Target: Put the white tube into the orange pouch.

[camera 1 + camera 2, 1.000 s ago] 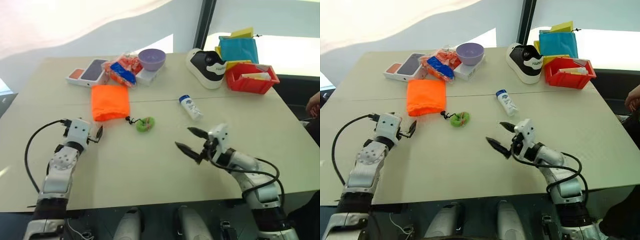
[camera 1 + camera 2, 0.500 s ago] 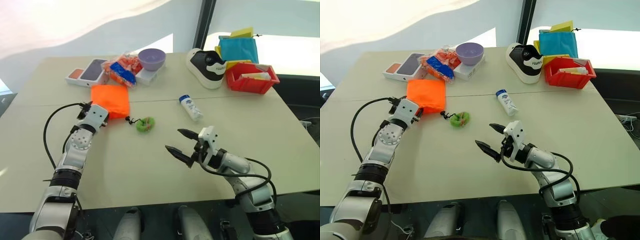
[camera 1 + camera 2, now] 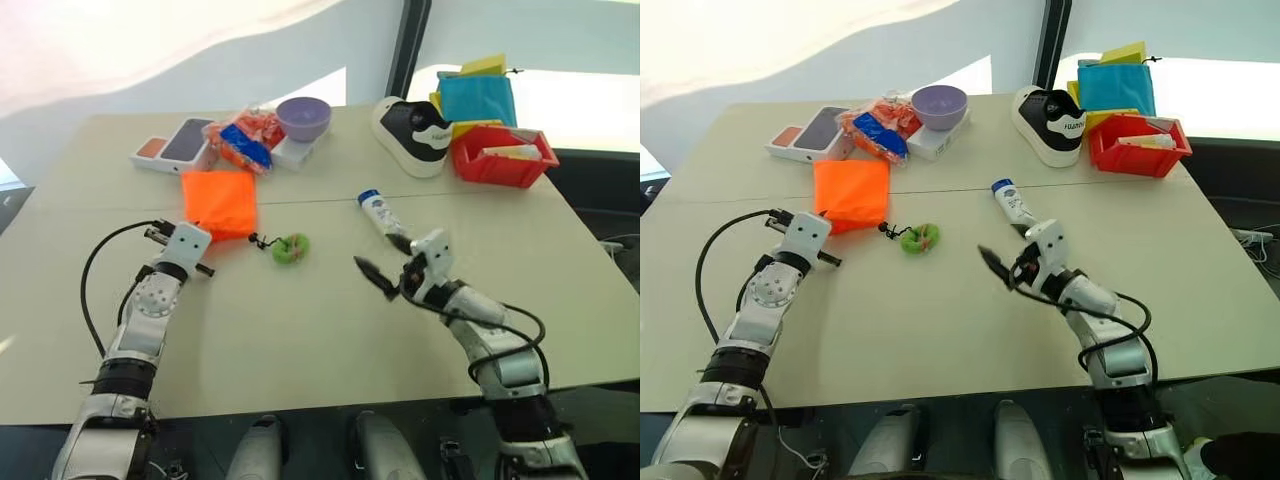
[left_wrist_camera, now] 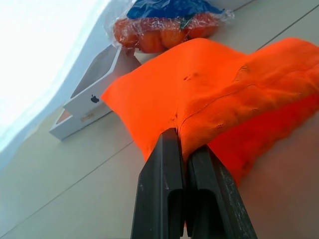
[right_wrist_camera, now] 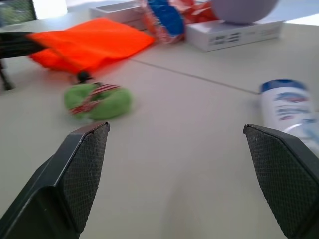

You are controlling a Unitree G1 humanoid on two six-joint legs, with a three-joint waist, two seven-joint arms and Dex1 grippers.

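My gripper will leave the white tube [image 3: 379, 212] partly sticking out on the first push in, because the orange pouch [image 3: 219, 204] is limp and held up at only one side of its rim.
The orange pouch [image 3: 220, 200] lies flat on the table, left of centre, its black cord running to a green plush ring [image 3: 291, 248]. My left gripper [image 3: 208, 240] is at the pouch's near edge. In the left wrist view its fingers [image 4: 169, 164] are shut on a fold of the orange pouch [image 4: 214, 94]. The white tube [image 3: 380, 213] with its blue cap lies right of centre. My right gripper [image 3: 383, 258] hovers open just in front of it. The right wrist view has the white tube [image 5: 291, 112] beside one fingertip and the green plush ring [image 5: 97, 99] further off.
Along the back stand phone boxes [image 3: 170, 145], an orange-and-blue snack packet [image 3: 240, 140], a purple bowl [image 3: 303, 117] on a white box, a white-and-black shoe [image 3: 415, 135], a red basket [image 3: 500, 155] and blue and yellow bags [image 3: 478, 95].
My left gripper reached the pouch's near edge and shut on it. My right gripper stayed open and moved a little toward the back, close to the tube.
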